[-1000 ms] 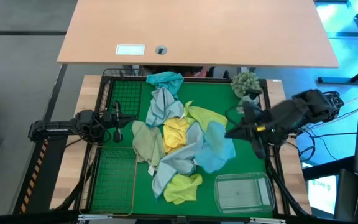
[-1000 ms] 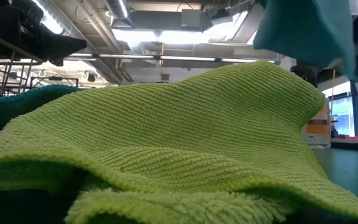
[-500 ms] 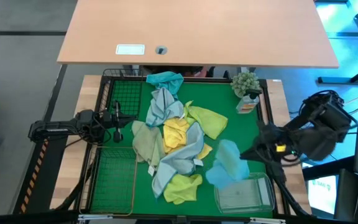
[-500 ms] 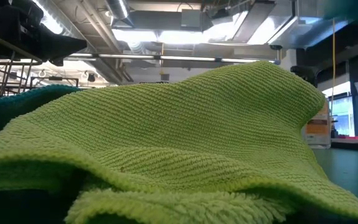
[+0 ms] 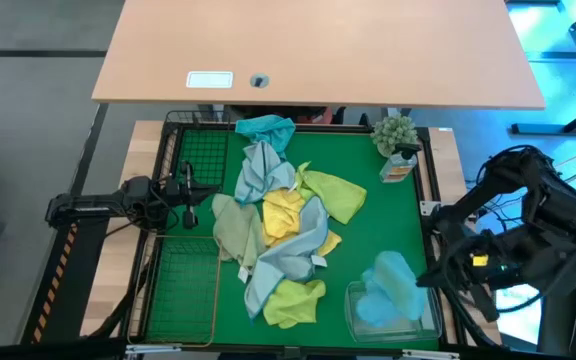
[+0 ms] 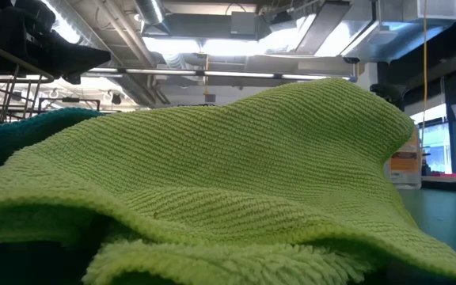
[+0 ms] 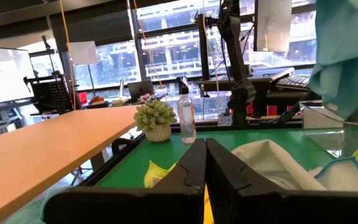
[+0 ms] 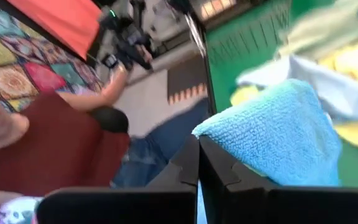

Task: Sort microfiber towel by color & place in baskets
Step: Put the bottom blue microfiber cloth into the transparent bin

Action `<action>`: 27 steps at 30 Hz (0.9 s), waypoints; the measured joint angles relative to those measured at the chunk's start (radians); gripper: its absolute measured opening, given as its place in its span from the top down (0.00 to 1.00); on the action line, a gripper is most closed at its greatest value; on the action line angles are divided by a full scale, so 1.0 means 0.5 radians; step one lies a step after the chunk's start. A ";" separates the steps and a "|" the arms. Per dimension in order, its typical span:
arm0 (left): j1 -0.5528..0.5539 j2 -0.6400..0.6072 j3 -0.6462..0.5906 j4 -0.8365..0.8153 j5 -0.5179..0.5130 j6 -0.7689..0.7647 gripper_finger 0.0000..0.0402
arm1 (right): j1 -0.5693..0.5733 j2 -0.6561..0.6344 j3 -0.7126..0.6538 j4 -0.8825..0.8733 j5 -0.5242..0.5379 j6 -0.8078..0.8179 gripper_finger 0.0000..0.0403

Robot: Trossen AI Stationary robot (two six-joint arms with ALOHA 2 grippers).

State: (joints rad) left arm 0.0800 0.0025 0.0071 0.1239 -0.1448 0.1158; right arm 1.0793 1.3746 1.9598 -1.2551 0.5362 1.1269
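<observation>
The light blue towel is hanging above the clear plastic tub, free of the pile, so the robot's right gripper goes on lowering until the towel bunches up inside the tub, and then lets go.
A light blue towel hangs over the clear plastic tub at the near right corner, with my right gripper shut on it. A pile of blue, yellow, green and grey towels lies mid-mat. In the low view one green towel fills the picture. The black wire basket stands at the far left, the tan wire basket at the near left. My left gripper waits shut above the black basket's near end, holding nothing. My right gripper pinches a bunched part of the blue towel between its two fingers. The fingers come from the table's right side, slanting down. The towel hangs slack below them, lifted clear of the pile; whether its lower end touches the tub I cannot tell.
A small potted plant and a spray bottle stand at the far right corner. A wooden desk lies beyond the far edge. A person in a red sleeve shows beside the table in the right wrist view.
My right gripper has swung from the pile's right side toward the near right corner, rolling as it went, and stays shut. The blue towel has come clear of the pile with it and now hangs over the clear tub.
</observation>
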 joint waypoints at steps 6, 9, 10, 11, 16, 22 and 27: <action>0.000 0.000 0.000 0.000 0.000 0.000 1.00 | 0.056 0.092 -0.108 -0.106 -0.022 0.246 1.00; 0.001 0.000 0.001 0.000 0.000 0.000 1.00 | 0.054 0.155 -0.166 -0.097 -0.050 0.251 1.00; 0.001 0.000 0.000 0.000 0.000 0.000 1.00 | 0.054 0.177 -0.183 -0.097 -0.061 0.251 1.00; 0.000 0.001 0.000 0.000 0.000 0.000 1.00 | 0.054 0.202 -0.197 -0.100 -0.063 0.251 1.00; 0.000 0.000 0.000 0.000 0.000 0.000 1.00 | 0.054 0.330 -0.251 -0.100 -0.064 0.251 1.00; 0.000 0.001 0.000 0.000 0.001 0.000 1.00 | 0.053 0.426 -0.379 -0.113 -0.062 0.285 1.00; 0.000 0.000 0.000 0.000 0.001 0.000 1.00 | 0.053 0.431 -0.591 -0.115 -0.168 0.502 1.00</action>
State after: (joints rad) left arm 0.0799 0.0026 0.0072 0.1239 -0.1444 0.1158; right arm 1.1057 1.5902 1.6643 -1.3125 0.4521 1.3778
